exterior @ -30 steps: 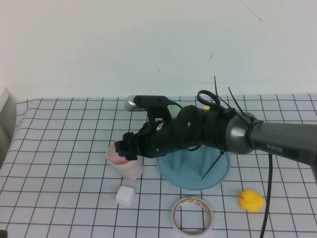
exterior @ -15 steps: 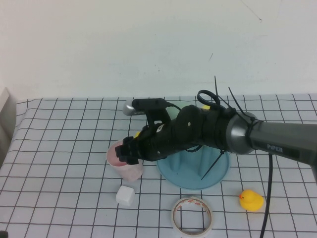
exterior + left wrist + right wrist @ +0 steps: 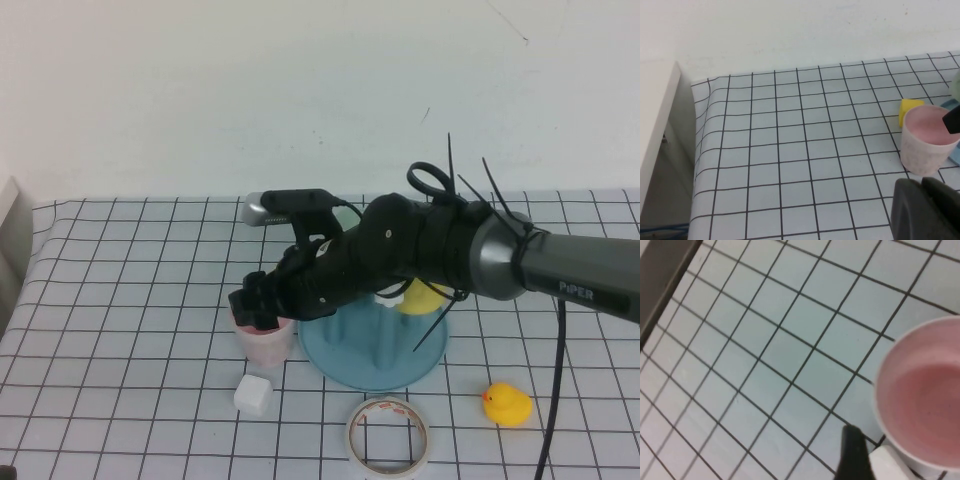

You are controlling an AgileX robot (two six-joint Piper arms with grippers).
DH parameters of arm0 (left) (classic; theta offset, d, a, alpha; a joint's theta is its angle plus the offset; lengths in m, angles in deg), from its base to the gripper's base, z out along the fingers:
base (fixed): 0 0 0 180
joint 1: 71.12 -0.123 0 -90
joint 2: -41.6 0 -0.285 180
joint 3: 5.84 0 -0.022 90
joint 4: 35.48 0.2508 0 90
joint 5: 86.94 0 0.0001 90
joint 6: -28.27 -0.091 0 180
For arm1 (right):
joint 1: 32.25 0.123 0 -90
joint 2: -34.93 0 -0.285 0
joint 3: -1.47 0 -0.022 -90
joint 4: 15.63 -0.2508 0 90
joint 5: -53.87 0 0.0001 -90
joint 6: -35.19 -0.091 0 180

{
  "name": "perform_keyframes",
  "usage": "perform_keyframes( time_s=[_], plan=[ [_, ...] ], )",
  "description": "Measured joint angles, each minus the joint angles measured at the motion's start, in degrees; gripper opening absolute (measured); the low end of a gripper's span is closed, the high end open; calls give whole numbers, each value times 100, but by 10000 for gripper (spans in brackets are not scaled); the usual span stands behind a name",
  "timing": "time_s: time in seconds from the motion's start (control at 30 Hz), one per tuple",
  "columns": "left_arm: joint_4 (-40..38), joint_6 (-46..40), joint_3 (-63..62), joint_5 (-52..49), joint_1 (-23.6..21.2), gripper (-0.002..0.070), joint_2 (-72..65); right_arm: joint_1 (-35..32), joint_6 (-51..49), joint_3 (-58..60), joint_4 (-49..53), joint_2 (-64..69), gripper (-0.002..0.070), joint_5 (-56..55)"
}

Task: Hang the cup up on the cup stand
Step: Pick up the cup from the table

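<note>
I expect the pale pink cup (image 3: 266, 346) to take in a blue peg's top when I lower it upside down, because the cup's wide opening (image 3: 927, 395) shows an empty inside.
The pale pink cup (image 3: 266, 342) stands upright on the checked cloth, just left of the cup stand (image 3: 372, 362), a light blue round base with blue pegs. My right gripper (image 3: 256, 304) reaches across the stand and sits open at the cup's rim. In the right wrist view one black finger (image 3: 854, 452) is outside the cup (image 3: 922, 400); the other is out of frame. The left wrist view shows the cup (image 3: 925, 146) with a dark fingertip at its mouth. My left gripper (image 3: 924, 210) is shut and empty, high and to the left of the cup.
A white cube (image 3: 253, 396) lies in front of the cup, a tape roll (image 3: 388, 435) near the front edge and a yellow duck (image 3: 507, 404) to the right. A yellow cup (image 3: 424, 298) shows behind the right arm. A yellow block (image 3: 910, 111) sits behind the pink cup.
The right gripper has sunk slightly onto the cup's rim while the arm's wrist end rose, uncovering the yellow cup. The pink cup stands a little more upright. The left gripper is unchanged.
</note>
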Motion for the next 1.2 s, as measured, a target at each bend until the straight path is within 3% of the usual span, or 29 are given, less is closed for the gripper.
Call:
perform_keyframes(
  time_s=[0.2,0.3,0.53,0.73,1.2],
  plan=[
    [0,0,0,0,0,-2,0,0,885,-35,12,-47,450,258],
    [0,0,0,0,0,-1,0,13,1879,-84,24,-51,445,550],
    [0,0,0,-10,0,-1,0,88,3804,-110,24,-29,347,576],
    [0,0,0,-23,0,-2,0,123,5164,-117,14,166,316,480],
    [0,-14,60,-23,0,-1,0,126,5827,-131,-203,321,316,-198]
  ],
)
